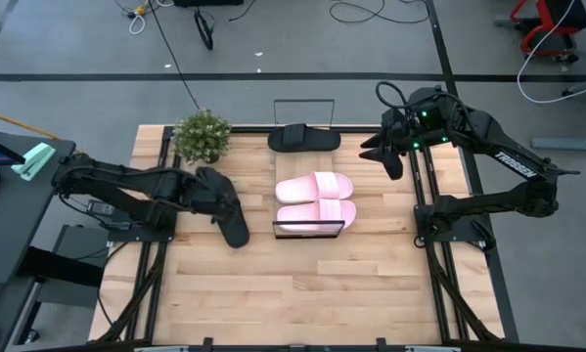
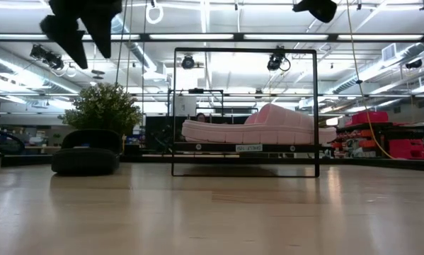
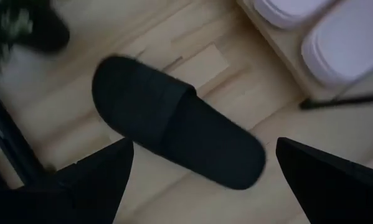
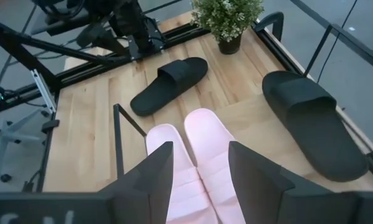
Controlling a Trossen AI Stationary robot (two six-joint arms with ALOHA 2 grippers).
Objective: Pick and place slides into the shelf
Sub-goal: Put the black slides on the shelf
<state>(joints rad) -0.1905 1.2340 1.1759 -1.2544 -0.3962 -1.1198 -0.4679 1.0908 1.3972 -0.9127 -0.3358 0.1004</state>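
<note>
The black slide's heel half point(image 3: 220, 147) is at a slant between my left gripper's fingers, so my left gripper should move back toward the plant, turn square and go down over the strap point(image 3: 146, 102).
Two pale pink slides point(image 1: 315, 198) lie side by side, soles down, on the near end of the shelf's plank top point(image 1: 302, 162). One black slide point(image 1: 304, 139) lies on the plank's far end. The other black slide point(image 1: 236, 227) lies flat on the table left of the shelf point(image 2: 245, 148). My left gripper point(image 3: 203, 143) hangs open above this slide point(image 3: 174, 130), pointing steeply down, touching nothing. My right gripper point(image 1: 390, 156) is raised at the far right, open and holding nothing, and looks down on the pink slides point(image 4: 198, 155).
A small potted plant point(image 1: 202, 135) stands at the far left of the table, close behind the loose black slide. Black rails point(image 1: 156, 264) run along the table's left and right sides. Bare wood lies toward the near edge.
</note>
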